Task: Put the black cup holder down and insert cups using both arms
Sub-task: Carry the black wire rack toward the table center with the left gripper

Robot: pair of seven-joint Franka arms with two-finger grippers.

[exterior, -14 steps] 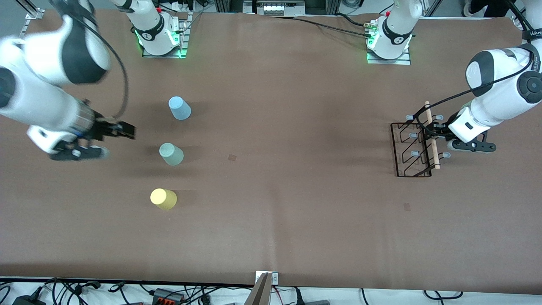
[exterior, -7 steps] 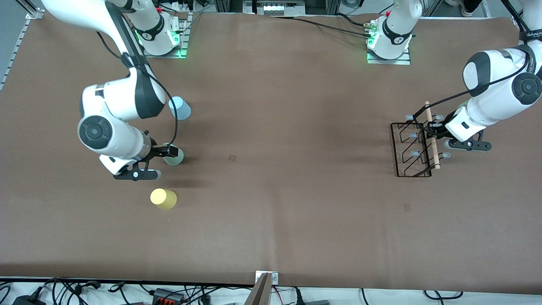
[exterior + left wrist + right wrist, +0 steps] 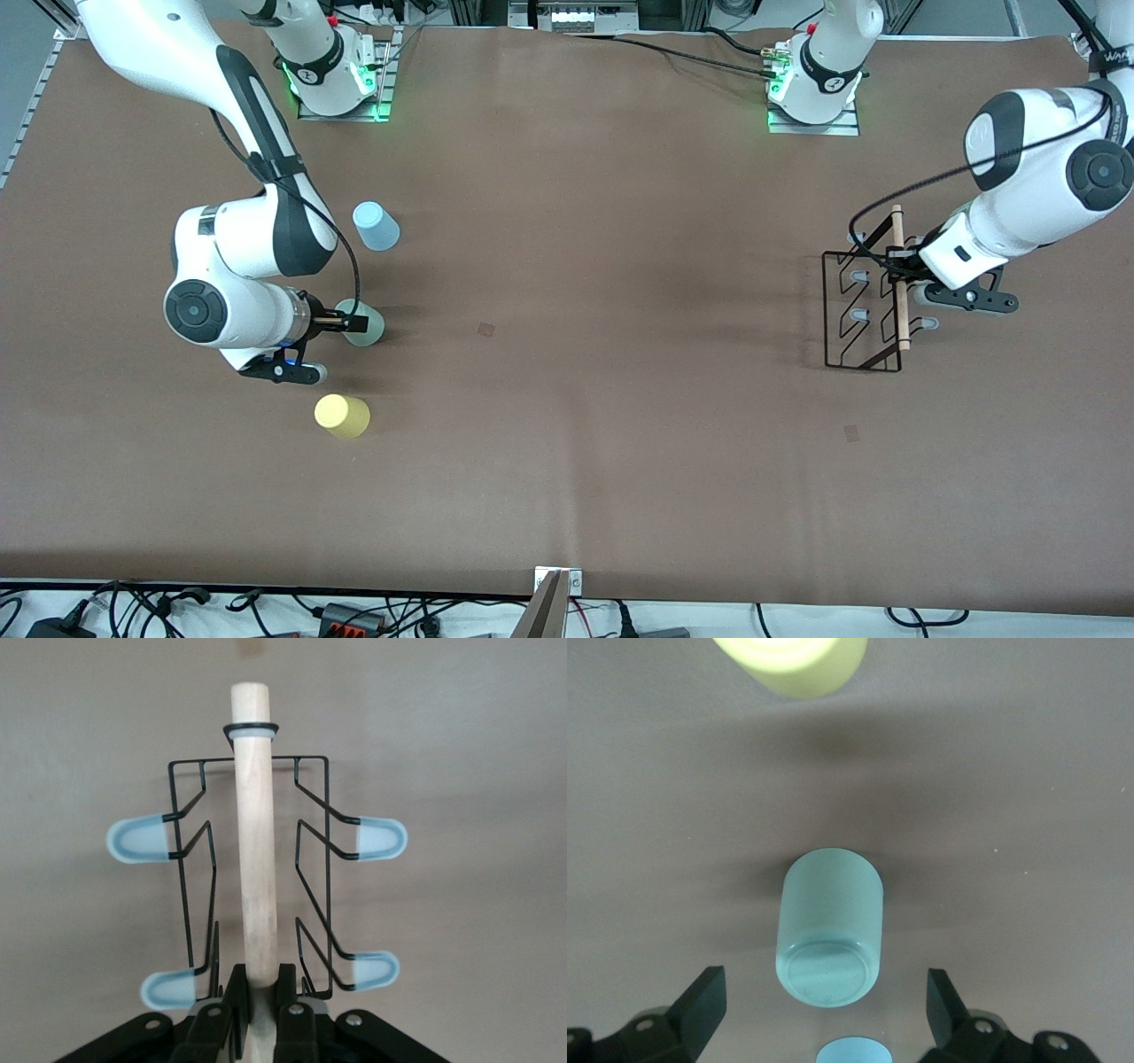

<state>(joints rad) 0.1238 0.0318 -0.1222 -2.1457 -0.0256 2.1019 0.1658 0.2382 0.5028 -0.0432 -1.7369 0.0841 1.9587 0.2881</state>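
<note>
The black cup holder (image 3: 863,314) is a long way from the mint-green cup, so next my left gripper puts the holder down in the middle of the table (image 3: 538,303) before my right gripper puts the cup in.
The black cup holder (image 3: 861,310) is at the left arm's end of the table. My left gripper (image 3: 897,268) is shut on its light wooden rod (image 3: 255,859), with the pale blue prong tips (image 3: 137,840) spread on both sides. The holder also shows in the left wrist view (image 3: 310,842). The mint-green cup (image 3: 365,326) stands upside down at the right arm's end. My right gripper (image 3: 344,322) is open, with its fingers either side of the cup's base (image 3: 829,939), not touching. The light blue cup (image 3: 376,226) stands farther from the front camera, the yellow cup (image 3: 342,416) nearer.
The brown table (image 3: 585,292) stretches wide between the cups and the holder. The yellow cup (image 3: 793,660) and the light blue cup (image 3: 852,1052) show at the edges of the right wrist view. Cables lie along the table's front edge.
My right arm has swung in from the table's end and brought its open gripper to the mint-green cup. My left gripper, on the rod, has shifted the holder slightly.
</note>
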